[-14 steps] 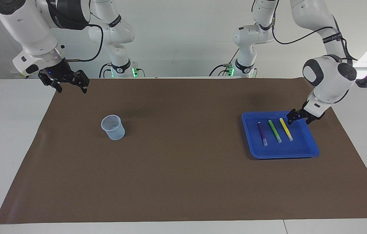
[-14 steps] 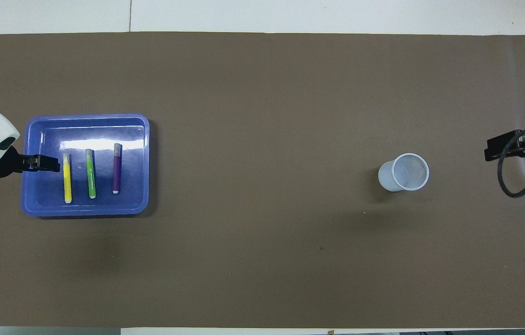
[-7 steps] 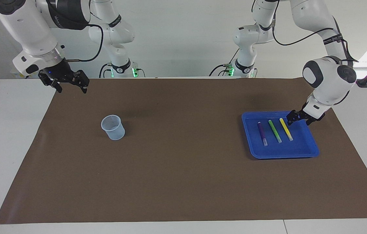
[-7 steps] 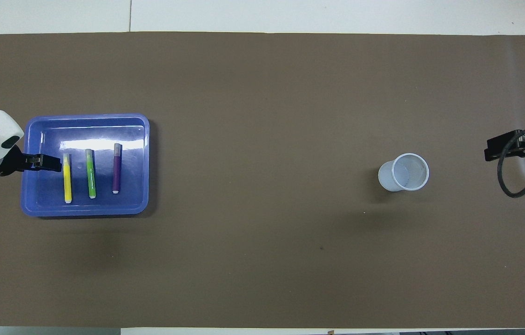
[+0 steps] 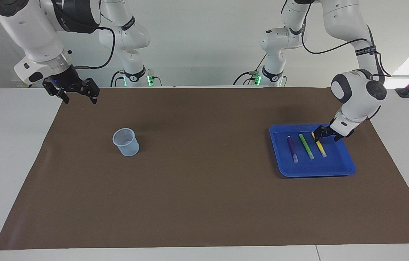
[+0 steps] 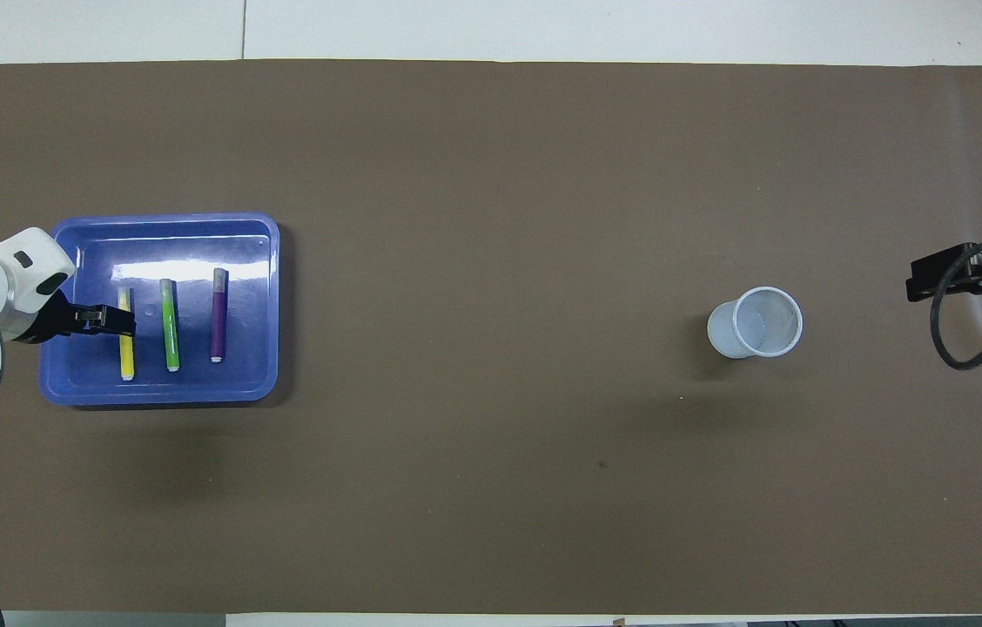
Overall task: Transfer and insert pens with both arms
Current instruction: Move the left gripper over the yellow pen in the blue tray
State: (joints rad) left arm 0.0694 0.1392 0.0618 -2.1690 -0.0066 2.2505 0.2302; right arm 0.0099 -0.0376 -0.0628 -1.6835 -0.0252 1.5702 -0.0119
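Note:
I expect the yellow pen (image 6: 127, 360) to lean at a slant inside the cup when I put it in, because the cup's opening (image 6: 769, 320) is much wider than the yellow pen.
Three pens lie side by side in a blue tray (image 5: 313, 173) at the left arm's end of the table: yellow (image 5: 321, 148), green (image 5: 306, 146) and purple (image 5: 292, 148). My left gripper (image 5: 319, 135) is down in the tray, open, over the yellow pen's middle. In the overhead view it (image 6: 117, 320) covers the middle of the yellow pen (image 6: 126, 353), beside the green (image 6: 170, 324) and purple (image 6: 218, 313) pens. My right gripper (image 5: 78, 97) waits open, raised over the brown mat's side edge at the right arm's end.
A translucent cup (image 5: 126, 142) stands upright on the brown mat toward the right arm's end; it also shows in the overhead view (image 6: 755, 322). My own two white arms with green-lit bases (image 5: 137, 78) stand at the table's edge.
My left gripper has moved from the tray's edge in over the yellow pen and come lower. The pens, the cup and the right arm have not moved.

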